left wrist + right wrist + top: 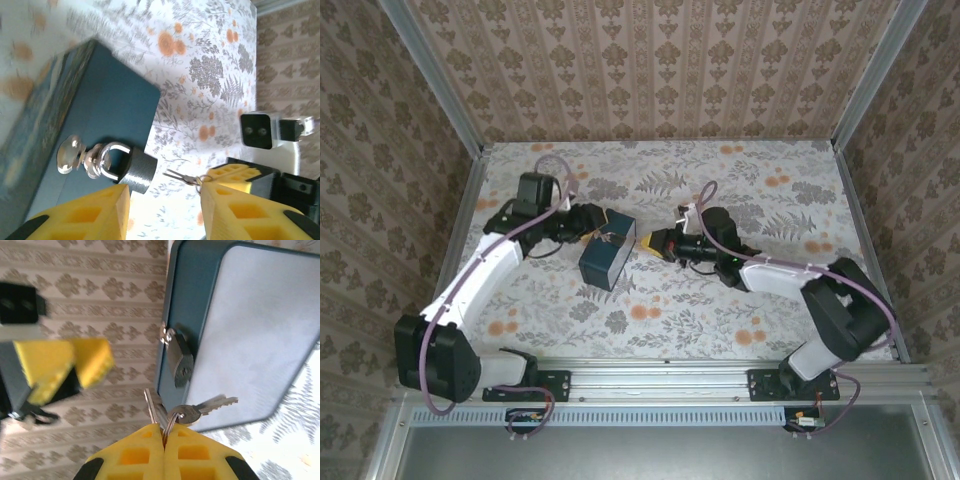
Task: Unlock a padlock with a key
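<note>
My right gripper is holding the key while the padlock hangs loose [139, 170] outside my left gripper's open fingers. It should move back with the key until my left gripper clamps the padlock's body [180, 358].
A dark grey padlock [136, 171] hangs by its silver shackle from a metal loop on the side of the dark blue box [100, 115]. My left gripper [164, 194] is open, its yellow fingers on either side of the padlock and just short of it. My right gripper [164, 430] is shut on the key [153, 407], whose slim blade points toward the padlock [180, 363]. A second key [215, 405] dangles from the ring. In the left wrist view the key tip [176, 175] is a short gap from the padlock's body. In the top view both grippers, left [592, 232] and right [646, 242], meet at the box [607, 262].
The box lies on the flowered tablecloth [720, 300] mid-table. Patterned walls [650, 70] enclose the back and sides. The left gripper's yellow fingers [65, 365] show blurred at the left of the right wrist view. The right arm's white camera housing [260, 131] shows in the left wrist view.
</note>
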Motion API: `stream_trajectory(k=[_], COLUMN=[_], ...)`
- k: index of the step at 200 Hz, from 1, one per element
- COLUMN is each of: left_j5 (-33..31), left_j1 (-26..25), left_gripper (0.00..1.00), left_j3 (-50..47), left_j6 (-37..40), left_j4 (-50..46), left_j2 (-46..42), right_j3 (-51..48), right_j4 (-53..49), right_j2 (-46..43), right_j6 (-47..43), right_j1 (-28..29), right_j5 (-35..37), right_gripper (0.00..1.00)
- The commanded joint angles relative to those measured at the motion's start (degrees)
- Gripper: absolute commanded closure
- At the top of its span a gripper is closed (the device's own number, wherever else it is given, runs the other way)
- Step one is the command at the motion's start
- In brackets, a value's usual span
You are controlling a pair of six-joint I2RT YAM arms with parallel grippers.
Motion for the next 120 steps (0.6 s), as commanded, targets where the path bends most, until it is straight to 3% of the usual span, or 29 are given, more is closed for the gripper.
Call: stream_trajectory(k=[1, 32, 48, 71, 88, 120], left_j5=[-4.46, -3.18, -2.55, 3.7, 2.37, -0.45], left_j1=[-1.67, -4.54, -6.18, -5.64, -6.11, -5.71], left_gripper=[0.58, 0.52, 0.43, 0.42, 0.42, 0.41], left_j3=[7.64, 11.35, 10.07, 17.12, 20.74, 20.52], left_j6=[24.89, 56.53, 71.9, 82.62, 89.13, 93.86], left_j4=[-11.3, -11.89, -11.16, -19.25, -25.26, -27.07], left_j2=[3.82, 6.18, 5.26, 10.35, 14.48, 18.45], right_j3=[3.26, 6.04, 7.71, 8.62, 8.95, 10.17], right_j4=[-19.27, -26.01, -28.9, -30.5, -31.04, -32.61], right_j2=[-2.79, -1.25, -0.57, 0.58, 1.79, 2.62], right_j6=[-15.7, -23.1, -26.54, -28.95, -29.98, -31.8], right_j1=[-2.37, -5.29, -5.55, -6.54, -7.37, -9.07], right_j5=[-7.5, -14.81, -16.42, -17.3, -18.28, -19.23], right_gripper=[1.0, 1.0, 1.0, 1.0, 1.0, 1.0])
